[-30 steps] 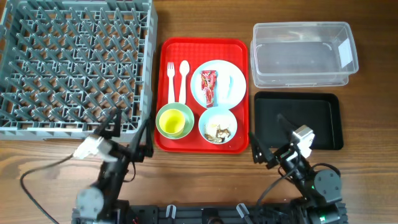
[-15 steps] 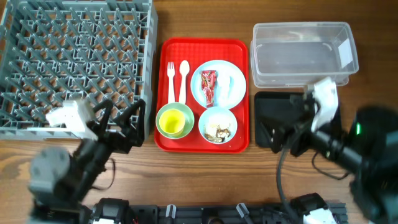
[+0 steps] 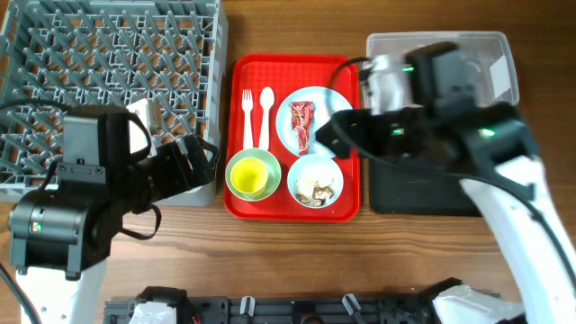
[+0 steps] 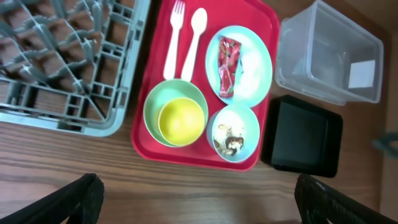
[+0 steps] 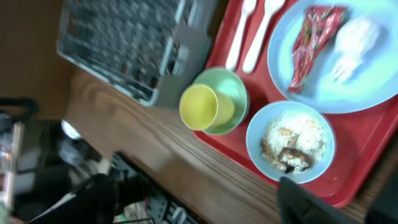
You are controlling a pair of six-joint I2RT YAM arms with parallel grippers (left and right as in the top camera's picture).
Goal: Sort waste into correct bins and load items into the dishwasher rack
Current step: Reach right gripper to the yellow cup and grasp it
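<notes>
The robot's right gripper should tip the yellow-green cup [image 3: 250,176], which stands with its opening up, and pass it to the left gripper, which will put it opening down in the rack [image 4: 46,99].
On the red serving tray [image 3: 241,202] lie a white fork [image 3: 248,112] and spoon [image 3: 266,110]. A pale blue plate [image 3: 331,115] holds the red wrapper [image 3: 301,121] and the white wrapper [image 4: 250,71]. A yellow-green cup [image 3: 247,177] stands in one bowl [image 3: 261,156]. The other bowl [image 3: 315,183] holds food scraps [image 5: 289,137]. The grey rack [image 3: 54,54] is at the left. The clear tub [image 3: 504,72] and black tray [image 3: 423,198] are at the right. My left gripper [image 4: 199,205] is open above the table's front. My right gripper [image 5: 199,202] is open, high over the tray's right edge.
My right arm covers part of the clear tub and the black tray in the overhead view. My left arm hangs over the rack's front right corner [image 3: 202,184]. Bare wood [image 3: 297,261] runs along the front edge.
Both arms rose from the front edge. The right arm swung back and left over the bins toward the red tray. The left arm lifted beside the rack's front corner.
</notes>
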